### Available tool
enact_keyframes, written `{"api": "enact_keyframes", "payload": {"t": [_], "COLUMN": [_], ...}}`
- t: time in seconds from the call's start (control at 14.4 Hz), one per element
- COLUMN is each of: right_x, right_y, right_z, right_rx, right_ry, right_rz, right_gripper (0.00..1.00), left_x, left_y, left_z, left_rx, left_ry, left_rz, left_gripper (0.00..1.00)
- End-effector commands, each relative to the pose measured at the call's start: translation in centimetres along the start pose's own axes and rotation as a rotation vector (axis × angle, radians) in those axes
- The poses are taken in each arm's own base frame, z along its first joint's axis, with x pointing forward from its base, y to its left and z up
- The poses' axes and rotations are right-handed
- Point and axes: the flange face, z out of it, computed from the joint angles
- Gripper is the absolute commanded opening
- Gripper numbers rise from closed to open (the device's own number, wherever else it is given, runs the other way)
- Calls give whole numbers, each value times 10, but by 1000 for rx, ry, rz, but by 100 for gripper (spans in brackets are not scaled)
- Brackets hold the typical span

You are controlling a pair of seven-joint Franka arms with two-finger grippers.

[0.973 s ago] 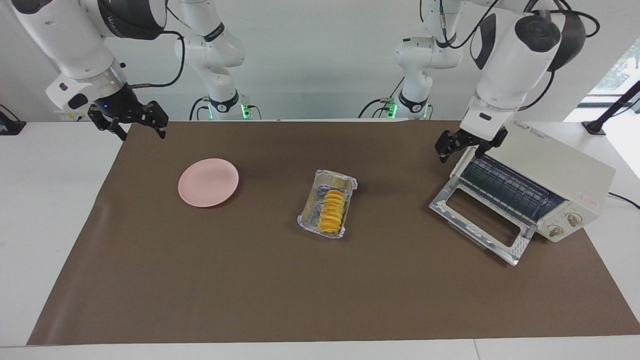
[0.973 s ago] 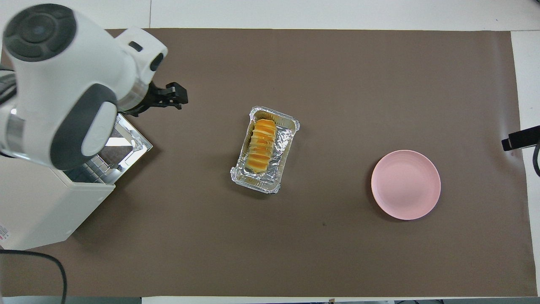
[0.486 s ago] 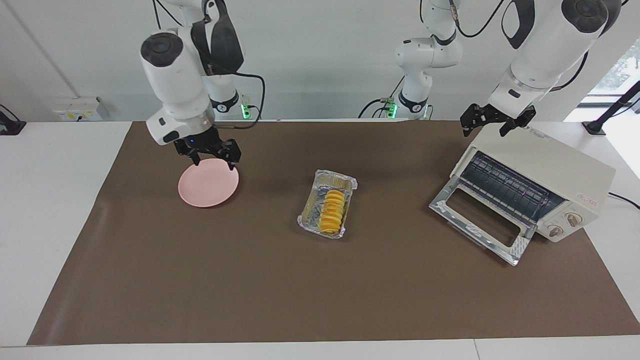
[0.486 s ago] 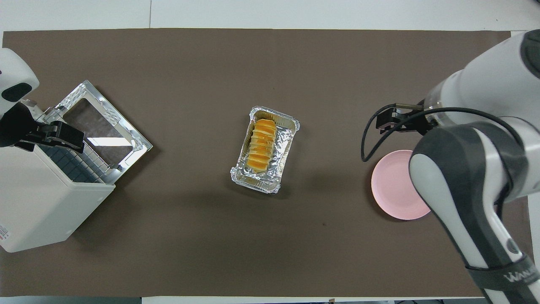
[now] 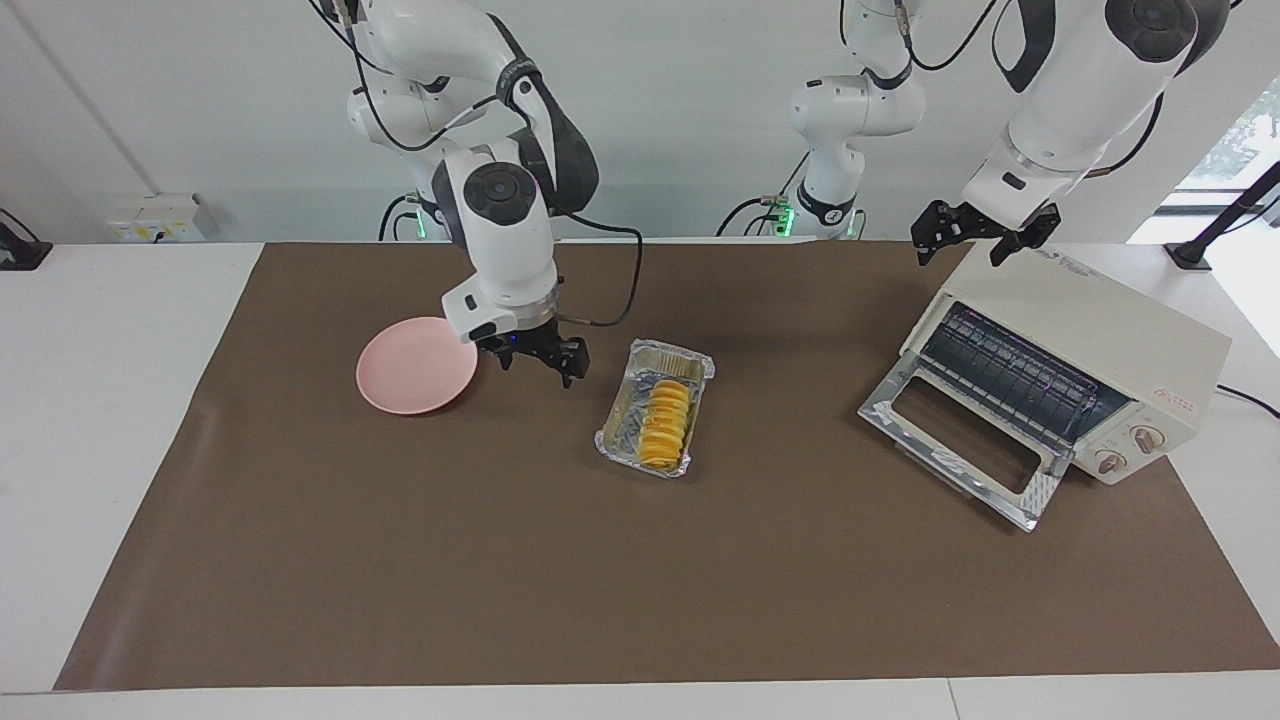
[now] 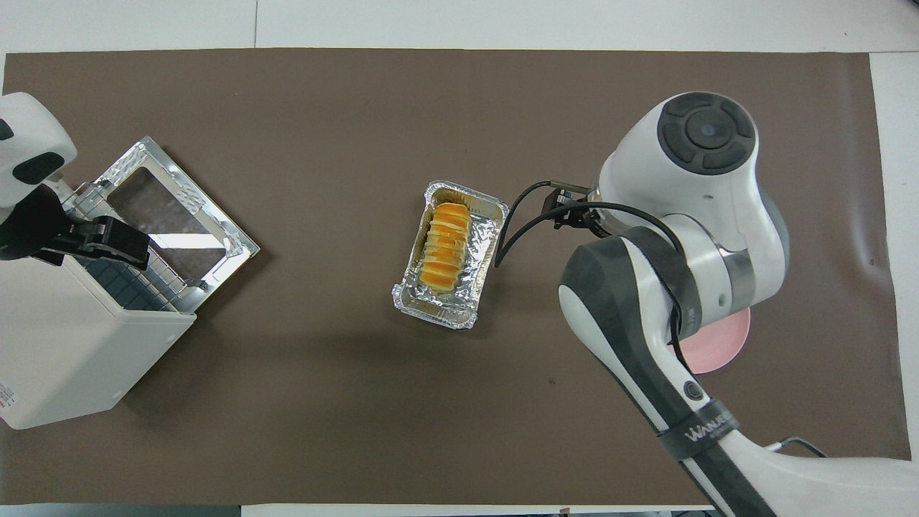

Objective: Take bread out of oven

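Observation:
I expect the bread (image 6: 446, 247) to come loose in one piece and leave the foil tray empty when I lift it, because open foil (image 6: 479, 250) shows around the bread.
The bread (image 5: 665, 424) (image 6: 444, 246), a ridged golden loaf, lies in a crinkled foil tray (image 5: 640, 358) (image 6: 487, 215) at the middle of the brown mat, outside the oven. The cream oven (image 5: 1100, 325) (image 6: 68, 352) stands at the left arm's end of the table. Its glass door (image 5: 958, 440) (image 6: 176, 208) is dropped open and nothing shows on its dark rack. My left gripper (image 5: 962, 238) (image 6: 93, 240) hangs open and empty over the oven's top edge. My right gripper (image 5: 537, 362) is open and empty, low over the mat between the plate and the foil tray.
A round pink plate (image 5: 412, 368) (image 6: 718, 353) lies on the mat toward the right arm's end, partly covered by the right arm in the overhead view. Bare mat (image 5: 640, 580) stretches across the part of the table farthest from the robots.
The right arm swung in from the table's end, passed over the plate and now hangs beside the foil tray. The left gripper drew well back toward its own end of the table, high above the oven.

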Motion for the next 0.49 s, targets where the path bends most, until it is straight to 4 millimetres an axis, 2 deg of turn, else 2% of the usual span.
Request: {"api": "enact_keyframes", "payload": {"t": [0.0, 0.21, 0.35, 0.42], "right_x": [-11, -7, -8, -9], "right_y": [-42, -57, -62, -74], "right_z": [27, 52, 62, 60], "right_rx": [-54, -32, -31, -15], "right_ry": [43, 60, 57, 67], "right_rz": [24, 47, 39, 30], "right_gripper": [100, 100, 100, 100], "left_x": [-12, -12, -12, -12], "left_y": [-5, -13, -12, -12], "left_z": [-4, -4, -4, -4], "left_rx": [-14, -16, -16, -16], "left_ry": [8, 8, 8, 8], "left_rz": [-3, -18, -15, -15], "left_gripper": [100, 100, 100, 100]}}
